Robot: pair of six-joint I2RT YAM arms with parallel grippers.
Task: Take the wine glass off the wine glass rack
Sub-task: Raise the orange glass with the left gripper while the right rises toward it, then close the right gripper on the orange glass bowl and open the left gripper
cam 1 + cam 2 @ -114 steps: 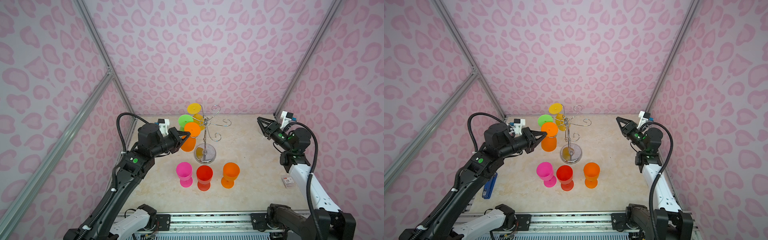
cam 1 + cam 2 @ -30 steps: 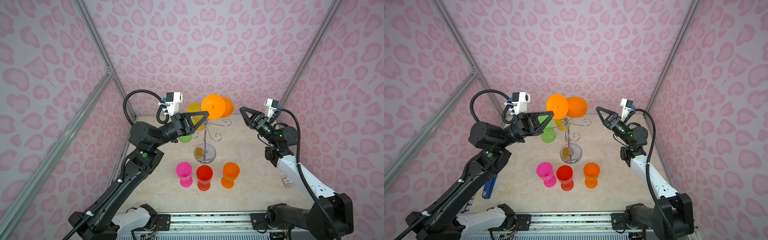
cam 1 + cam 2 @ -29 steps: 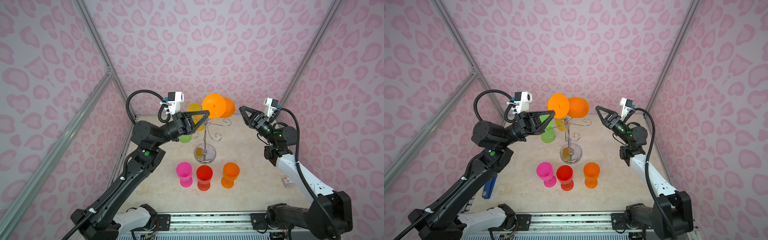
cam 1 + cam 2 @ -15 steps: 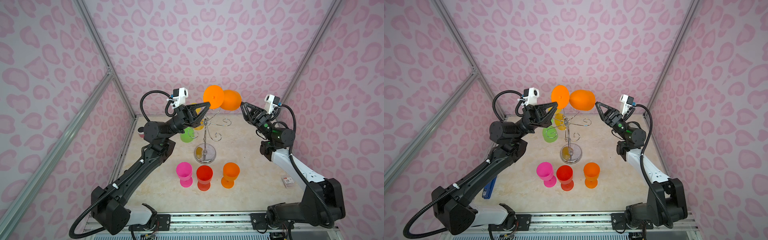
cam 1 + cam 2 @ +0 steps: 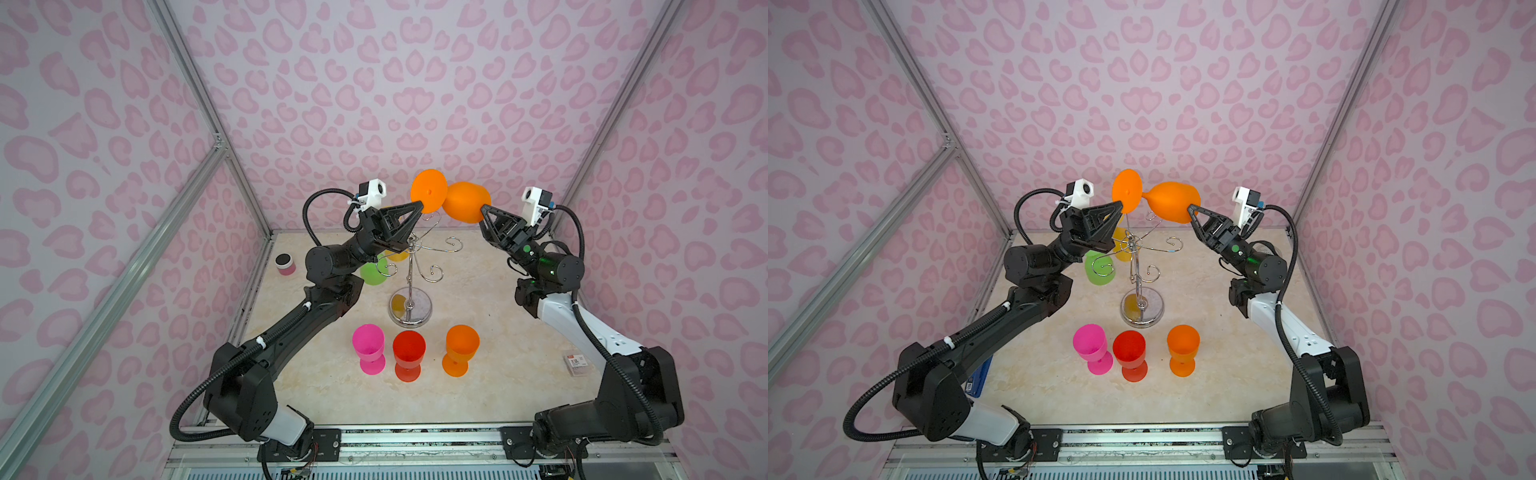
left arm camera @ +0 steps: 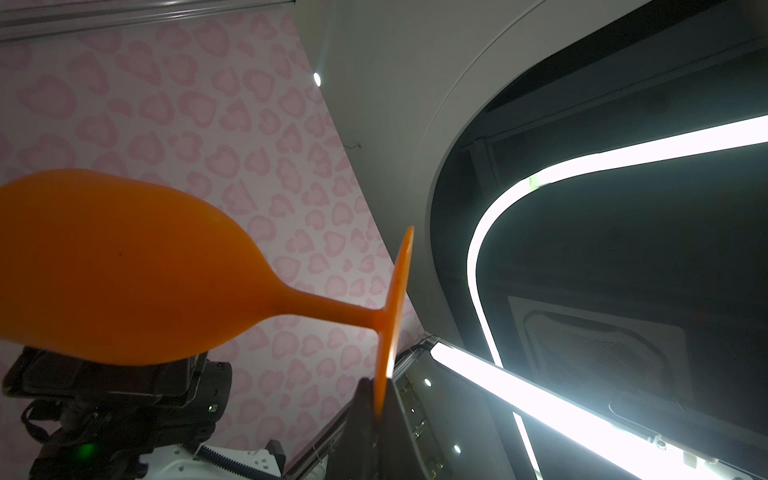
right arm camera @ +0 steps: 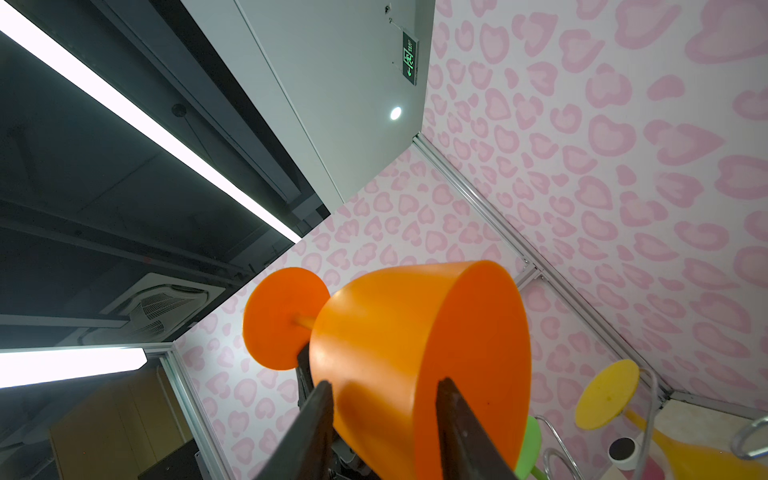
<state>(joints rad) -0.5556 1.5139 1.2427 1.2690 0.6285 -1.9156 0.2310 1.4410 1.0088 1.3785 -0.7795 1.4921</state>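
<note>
My left gripper is pinching the foot point(image 5: 429, 189) that the orange glass has to stand on. My right gripper should take the glass over by the bowl point(image 5: 467, 201) and turn it upright.
An orange wine glass point(image 5: 463, 203) point(image 5: 1171, 201) lies on its side in the air above the chrome wine glass rack point(image 5: 410, 274) point(image 5: 1137, 270), clear of its arms. My left gripper point(image 5: 419, 204) point(image 6: 376, 395) is shut on the rim of the glass's round foot. My right gripper point(image 5: 484, 208) point(image 7: 384, 388) straddles the bowl's wall at its rim, one finger inside the mouth and one outside. In the right wrist view the rim shows in the gap between the fingers. A green glass point(image 5: 372, 272) and a yellow glass point(image 5: 397, 254) hang upside down on the rack.
Pink point(image 5: 368, 347), red point(image 5: 409, 353) and orange point(image 5: 461, 349) glasses stand in a row in front of the rack's base. A small pink jar with a black lid point(image 5: 285, 264) sits at the back left. A small packet point(image 5: 575, 365) lies front right, a blue item point(image 5: 978, 380) front left.
The left arm carried the orange glass up off the rack and toward the right. The right gripper reached in and narrowed its jaws around the bowl's rim.
</note>
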